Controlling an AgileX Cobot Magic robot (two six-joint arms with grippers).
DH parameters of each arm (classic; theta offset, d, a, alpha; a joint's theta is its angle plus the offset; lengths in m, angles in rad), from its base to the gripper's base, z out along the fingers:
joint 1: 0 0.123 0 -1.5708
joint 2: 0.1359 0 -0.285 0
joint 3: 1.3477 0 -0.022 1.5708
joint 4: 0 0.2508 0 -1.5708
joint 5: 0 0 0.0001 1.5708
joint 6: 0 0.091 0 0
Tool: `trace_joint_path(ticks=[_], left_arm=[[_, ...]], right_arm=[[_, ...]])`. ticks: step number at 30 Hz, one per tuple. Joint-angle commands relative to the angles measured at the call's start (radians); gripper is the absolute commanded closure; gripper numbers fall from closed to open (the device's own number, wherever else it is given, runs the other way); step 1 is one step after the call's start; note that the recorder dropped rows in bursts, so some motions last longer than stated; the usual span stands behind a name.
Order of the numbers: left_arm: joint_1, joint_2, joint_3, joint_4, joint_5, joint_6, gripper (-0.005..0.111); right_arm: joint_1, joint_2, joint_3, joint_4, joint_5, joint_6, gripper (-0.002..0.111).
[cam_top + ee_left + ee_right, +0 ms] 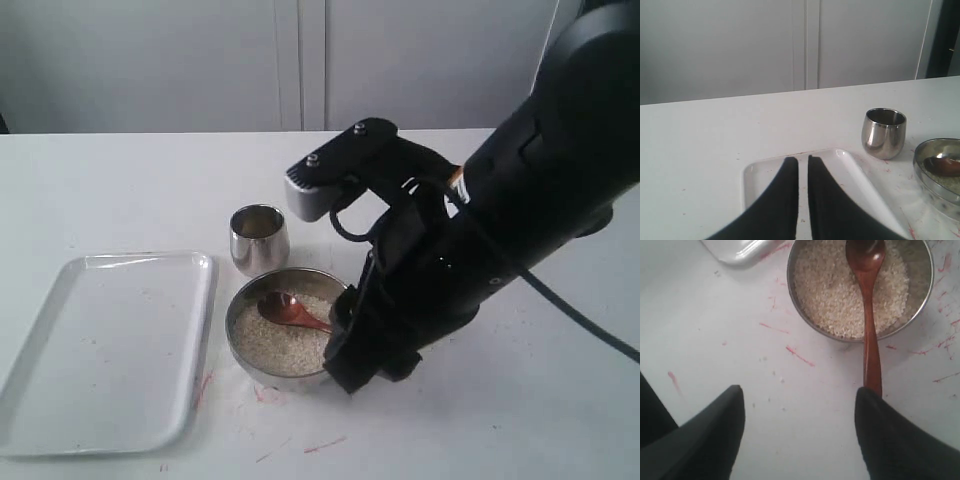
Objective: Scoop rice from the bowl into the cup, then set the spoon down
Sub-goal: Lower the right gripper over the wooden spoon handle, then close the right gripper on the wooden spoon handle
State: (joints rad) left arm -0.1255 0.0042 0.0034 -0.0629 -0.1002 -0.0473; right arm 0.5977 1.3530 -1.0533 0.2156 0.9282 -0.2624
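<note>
My right gripper should next go down toward the handle (872, 371) until its open fingers are on both sides of it, because the spoon's handle sticks out free past the bowl's rim (869, 340) toward them.
The steel bowl (240, 312) holds off-white rice (272, 345). The reddish-brown spoon (290, 311) lies with its head on the rice and its handle over the rim toward my right arm. In the right wrist view the spoon (869, 315) runs from the rice (835, 290) out of the bowl (791, 282), and its handle end is hidden behind one finger (885, 430). My right gripper (799, 390) is open, with bare table between its fingers. The cup (259, 238) stands just behind the bowl. My left gripper (803, 161) hovers shut in front of the tray, holding nothing.
A white rectangular tray (60, 300) lies left of the bowl, its corner (735, 255) near the bowl in the right wrist view. Red marks dot the table (325, 443) in front of the bowl. The cup (883, 132) and bowl (925, 162) show beyond the tray (755, 172).
</note>
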Motion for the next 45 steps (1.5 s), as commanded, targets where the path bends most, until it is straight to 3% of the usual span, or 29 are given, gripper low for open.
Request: trace_joint_path(ticks=[1, 45], left_arm=[[-0.007, -0.004, -0.003, -0.004, -0.005, -0.002, 0.092], [-0.007, -0.004, -0.003, -0.004, -0.005, -0.002, 0.092]], right_arm=[[0.001, 0.017, -0.006, -0.032, 0.061, -0.006, 0.048], [0.001, 0.286, -0.006, -0.265, -0.076, 0.057, 0.050]])
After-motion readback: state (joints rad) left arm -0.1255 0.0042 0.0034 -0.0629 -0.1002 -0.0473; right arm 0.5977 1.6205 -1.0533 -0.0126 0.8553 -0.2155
